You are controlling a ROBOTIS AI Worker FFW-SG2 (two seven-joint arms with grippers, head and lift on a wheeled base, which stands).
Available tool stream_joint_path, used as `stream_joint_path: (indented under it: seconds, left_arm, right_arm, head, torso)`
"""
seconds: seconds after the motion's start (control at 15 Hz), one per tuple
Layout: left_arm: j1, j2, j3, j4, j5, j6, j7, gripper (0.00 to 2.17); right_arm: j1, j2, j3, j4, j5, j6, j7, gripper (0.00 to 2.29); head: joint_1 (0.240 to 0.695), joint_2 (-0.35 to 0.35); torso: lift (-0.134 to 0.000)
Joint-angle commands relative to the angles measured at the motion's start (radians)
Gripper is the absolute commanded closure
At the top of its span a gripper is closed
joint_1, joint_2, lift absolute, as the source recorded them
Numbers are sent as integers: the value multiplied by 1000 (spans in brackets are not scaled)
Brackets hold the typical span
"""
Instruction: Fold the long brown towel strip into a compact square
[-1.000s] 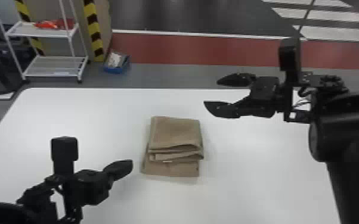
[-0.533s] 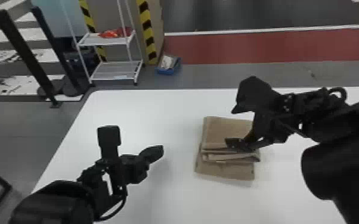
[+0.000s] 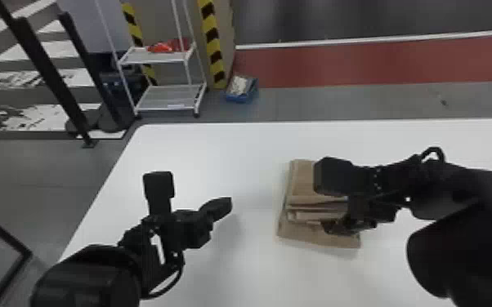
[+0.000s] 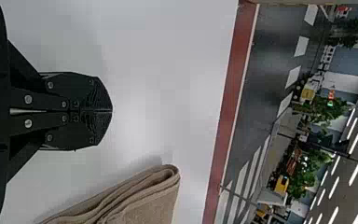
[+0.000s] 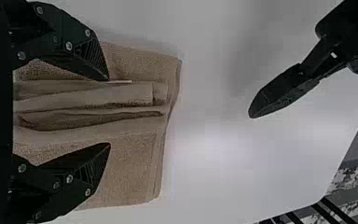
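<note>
My gripper will leave the lower layer flat and bring the layers up bunched together when it lifts the towel's far part (image 3: pixel 304 176), because loose folded edges (image 3: pixel 313 212) lie stacked across it.
The brown towel (image 3: pixel 304 183) lies folded in a layered stack on the white table, its loose folded edges running across its middle. My right gripper (image 3: pixel 335 212) is over the towel's right part, hiding some of it. In the right wrist view the right gripper (image 5: pixel 109 112) stands open, one finger on each side of the folds of the towel (image 5: pixel 135 172). My left gripper (image 3: pixel 229 206) is above the table, left of the towel and apart from it. The left wrist view shows the left gripper (image 4: pixel 112 111) shut with nothing held, and the layered end of the towel (image 4: pixel 144 200) beside it.
The white table (image 3: pixel 224 155) has bare surface left of and behind the towel. Beyond its far edge stand a wire shelf (image 3: pixel 167 98) and a blue box (image 3: pixel 241 98) on the floor. Dark posts (image 3: pixel 45 69) rise past the table's left side.
The head view has swung left. My right gripper has come from behind and right of the towel to over it, lower at its near part. The towel looks unmoved; the left gripper remains beside it.
</note>
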Motion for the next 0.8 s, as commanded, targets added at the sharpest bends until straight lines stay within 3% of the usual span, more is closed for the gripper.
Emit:
stream_joint_path:
  seconds: [0.0, 0.73]
  left_arm:
    - [0, 3, 0, 3, 3, 0, -1, 1801]
    - [7, 3, -11, -5, 4, 0, -10, 1801]
  right_arm:
    - [1, -1, 2, 23, 15, -13, 6, 468]
    - [-7, 5, 0, 60, 91, -62, -25, 471]
  head:
    - [695, 177]
    - [695, 155]
  torso:
    - [-124]
    - [-124]
